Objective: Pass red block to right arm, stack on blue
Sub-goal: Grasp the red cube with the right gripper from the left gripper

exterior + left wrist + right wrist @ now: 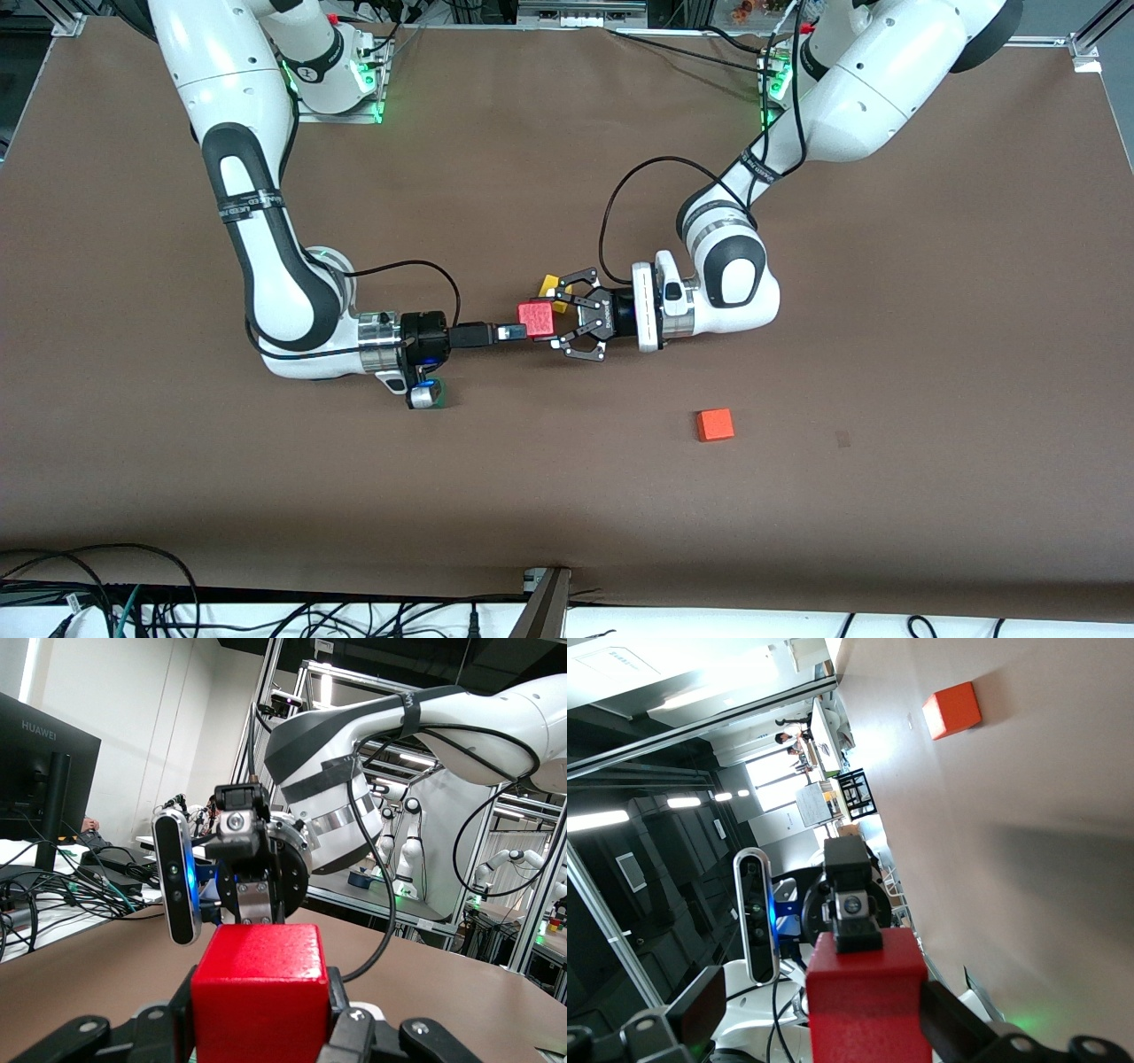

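Note:
The blue cube is out of sight and my right gripper's white wrist [321,360] covers part of the table, so I should expect the blue cube to be hidden there.
The red block [536,318] hangs in the air over mid-table, between the two grippers. My left gripper [556,324], the spidery black claw, is shut on it; in the left wrist view [261,1032] its fingers press both sides of the block [261,992]. My right gripper [514,332], with slim straight fingers, meets the block from the right arm's end. In the right wrist view [833,1023] one finger touches the block [864,1001] and the other stands off it with a gap. The blue cube is not visible.
An orange-red cube [714,424] lies nearer the front camera, toward the left arm's end, and shows in the right wrist view [951,711]. A yellow cube [550,287] sits beside the left claw. A green edge [440,392] peeks out under the right wrist camera.

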You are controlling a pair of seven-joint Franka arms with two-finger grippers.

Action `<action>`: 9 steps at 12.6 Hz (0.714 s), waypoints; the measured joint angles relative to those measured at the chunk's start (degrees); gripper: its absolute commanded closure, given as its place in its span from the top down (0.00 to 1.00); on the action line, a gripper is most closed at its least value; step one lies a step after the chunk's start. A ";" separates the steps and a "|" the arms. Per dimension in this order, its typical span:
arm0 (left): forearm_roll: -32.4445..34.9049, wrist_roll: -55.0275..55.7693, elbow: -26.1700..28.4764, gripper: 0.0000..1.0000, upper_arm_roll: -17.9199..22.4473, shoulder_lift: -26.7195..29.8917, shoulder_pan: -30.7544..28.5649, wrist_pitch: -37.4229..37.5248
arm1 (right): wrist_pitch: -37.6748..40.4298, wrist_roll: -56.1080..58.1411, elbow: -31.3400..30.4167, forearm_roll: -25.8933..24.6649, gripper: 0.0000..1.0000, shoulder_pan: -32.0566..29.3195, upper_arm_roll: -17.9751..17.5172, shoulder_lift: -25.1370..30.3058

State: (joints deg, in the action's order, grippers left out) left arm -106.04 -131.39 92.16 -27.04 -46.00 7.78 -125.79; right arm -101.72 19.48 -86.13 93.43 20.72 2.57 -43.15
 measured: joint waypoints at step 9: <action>-2.07 -0.02 -0.67 0.08 0.01 -0.68 0.71 -0.15 | -1.45 0.01 -0.30 -4.38 1.00 -0.09 1.09 0.33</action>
State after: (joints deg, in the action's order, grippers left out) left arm -108.11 -131.41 91.49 -27.03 -46.68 8.49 -125.93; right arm -103.16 19.49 -86.43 89.04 20.63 3.66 -42.82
